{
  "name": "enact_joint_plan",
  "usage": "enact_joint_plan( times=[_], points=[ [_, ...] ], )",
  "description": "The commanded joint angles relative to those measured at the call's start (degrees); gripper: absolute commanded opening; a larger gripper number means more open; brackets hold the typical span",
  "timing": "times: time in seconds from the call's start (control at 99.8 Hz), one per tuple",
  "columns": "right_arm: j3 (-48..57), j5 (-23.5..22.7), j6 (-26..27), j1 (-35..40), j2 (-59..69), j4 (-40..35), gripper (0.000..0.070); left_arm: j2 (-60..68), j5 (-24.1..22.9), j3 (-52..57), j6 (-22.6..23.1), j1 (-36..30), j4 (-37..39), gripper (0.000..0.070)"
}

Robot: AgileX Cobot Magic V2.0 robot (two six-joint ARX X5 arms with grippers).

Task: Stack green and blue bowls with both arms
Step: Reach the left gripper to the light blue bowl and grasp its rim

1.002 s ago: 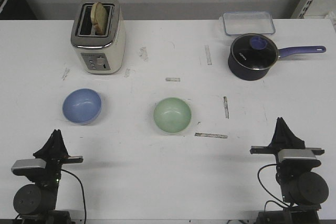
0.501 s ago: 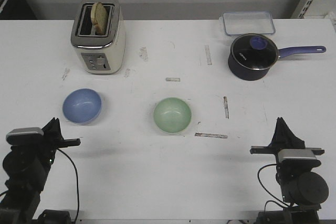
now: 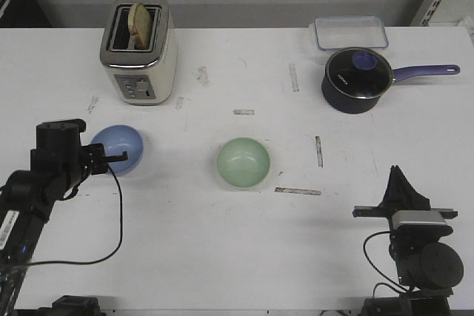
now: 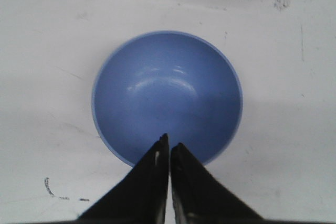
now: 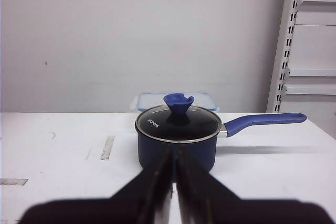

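The blue bowl (image 3: 121, 143) is about as wide as the green bowl's opening (image 3: 244, 162), so the blue bowl will sit only partway inside when the robot lowers it.
The blue bowl (image 3: 127, 140) sits on the left of the white table, partly covered by my left arm. The green bowl (image 3: 243, 162) rests near the table's middle, empty and apart from both arms. My left gripper (image 3: 121, 157) hangs over the blue bowl's near rim. Seen in the left wrist view, the blue bowl (image 4: 167, 95) lies upright and empty, and the left gripper (image 4: 169, 142) is shut, holding nothing. My right gripper (image 3: 398, 174) stays low at the front right, far from both bowls. In the right wrist view it (image 5: 173, 151) is shut and empty.
A cream toaster (image 3: 138, 49) with a slice of bread stands at the back left. A dark navy saucepan (image 3: 357, 79) with a long handle and a clear lidded container (image 3: 350, 32) are at the back right. Tape marks dot the table.
My left arm has lifted from the front edge and swung forward over the blue bowl. The right arm and both bowls have not moved.
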Motion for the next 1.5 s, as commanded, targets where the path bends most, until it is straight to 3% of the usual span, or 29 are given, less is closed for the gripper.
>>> enact_joint_plan(
  times=[0.0, 0.12, 0.261, 0.441, 0.641, 0.742, 0.932, 1.122, 1.493],
  points=[
    [0.13, -0.04, -0.39, 0.04, -0.09, 0.61, 0.0001, 3.28, 0.87, 4.28, -0.63, 1.81, -3.56, 0.0001],
    [0.13, -0.02, -0.39, 0.04, -0.09, 0.61, 0.0001, 7.58, 1.95, 9.05, -0.61, 2.58, -8.37, 0.0001],
    [0.13, -0.04, -0.39, 0.04, -0.09, 0.61, 0.0001, 9.38, 3.32, 11.08, -0.66, 3.96, -7.98, 0.0001],
    [0.13, -0.02, -0.39, 0.04, -0.09, 0.61, 0.0001, 10.78, 4.31, 11.10, -3.93, 7.19, -8.55, 0.0001],
    [0.13, -0.02, -0.39, 0.07, -0.09, 0.61, 0.0001, 11.19, 4.50, 11.10, -3.69, 10.36, -8.20, 0.0002],
    [0.13, -0.02, -0.39, 0.07, -0.09, 0.61, 0.0001, 11.52, 7.98, 11.10, -1.81, 12.50, -8.22, 0.0010],
    [0.13, -0.02, -0.39, 0.07, -0.09, 0.61, 0.0001, 13.25, 13.92, 11.08, 0.13, 16.52, -7.72, 0.0232],
    [0.13, -0.02, -0.39, 0.07, -0.09, 0.61, 0.0001, 17.64, 14.64, 11.08, 1.46, 17.90, -6.58, 0.0569],
    [0.13, -0.02, -0.39, 0.07, -0.09, 0.61, 0.0001, 29.29, 14.64, 11.08, 1.33, 17.73, -5.09, 0.0565]
  ],
)
